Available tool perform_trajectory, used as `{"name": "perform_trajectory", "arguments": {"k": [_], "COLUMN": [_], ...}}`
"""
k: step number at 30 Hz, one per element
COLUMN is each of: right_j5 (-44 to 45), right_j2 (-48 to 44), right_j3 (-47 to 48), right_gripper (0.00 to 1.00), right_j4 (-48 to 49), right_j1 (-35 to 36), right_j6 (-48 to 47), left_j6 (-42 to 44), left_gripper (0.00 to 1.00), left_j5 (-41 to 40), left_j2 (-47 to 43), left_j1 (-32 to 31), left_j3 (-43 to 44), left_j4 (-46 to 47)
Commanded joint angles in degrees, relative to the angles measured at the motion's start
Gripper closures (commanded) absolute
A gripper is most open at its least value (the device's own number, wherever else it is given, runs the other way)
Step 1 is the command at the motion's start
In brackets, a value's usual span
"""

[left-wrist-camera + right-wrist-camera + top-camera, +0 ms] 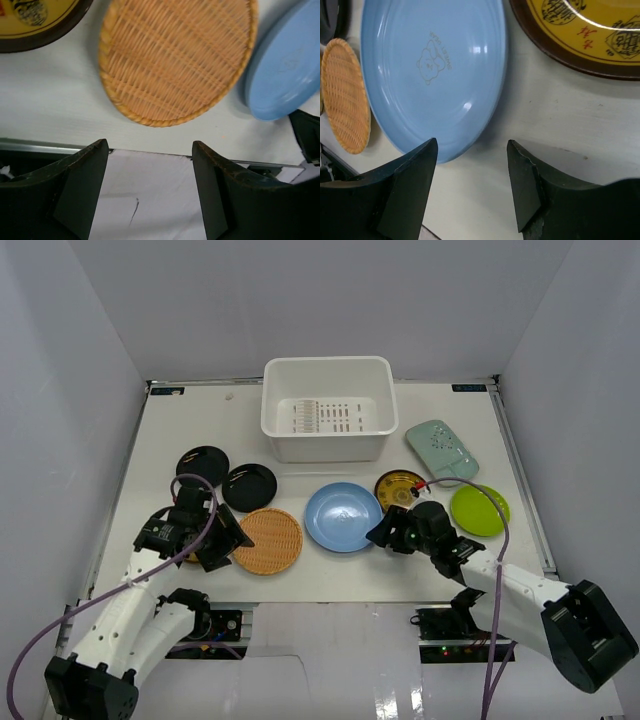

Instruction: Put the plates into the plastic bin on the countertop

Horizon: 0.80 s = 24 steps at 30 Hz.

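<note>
The woven tan plate [270, 541] is less wide than the light blue plate [342, 517], so it will come to rest inside the blue plate's rim when I stack them.
The white plastic bin [328, 447] stands empty at the back of the countertop [340, 578]. In front lie two black plates [202, 465] [249, 486], a woven tan plate [268, 540], a light blue plate [343, 516], a dark plate with a gold centre [399, 487], a lime green plate [479, 509] and a pale green oblong plate [441, 448]. My left gripper [224, 540] [150, 145] is open and empty, just left of the woven plate [177, 57]. My right gripper [385, 532] [472, 142] is open and empty at the blue plate's [432, 70] near right rim.
A second gold-centred dark plate [35, 20] lies under my left wrist, mostly hidden in the top view. Pale grey walls close in the left, right and back. The countertop's silver near edge [40, 146] runs just beyond the fingertips in the left wrist view.
</note>
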Motion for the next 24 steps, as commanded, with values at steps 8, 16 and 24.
{"name": "perform_trajectory", "arguments": {"k": [8,16,24], "right_j5": [8.71,8.71,7.30], "right_j2": [9.74,5.99,-14.94], "right_j3": [1.73,0.06,6.90], "right_gripper": [0.60,0.92,0.92], "right_j4": [10.80,9.85,-3.87], "right_j1": [0.50,0.59,1.47], "right_j6": [3.45,2.75,-0.23], "left_j6": [-5.17,-10.52,-17.12], "left_gripper": [0.26,0.24,0.25], "left_j5": [-11.63,-9.79,-9.34], "left_j2": [10.85,9.02,4.44], "left_j1": [-7.52,-7.61,-7.52], "left_j3": [1.83,-6.25,-16.00], "left_j4": [-9.67,2.55,15.20]}}
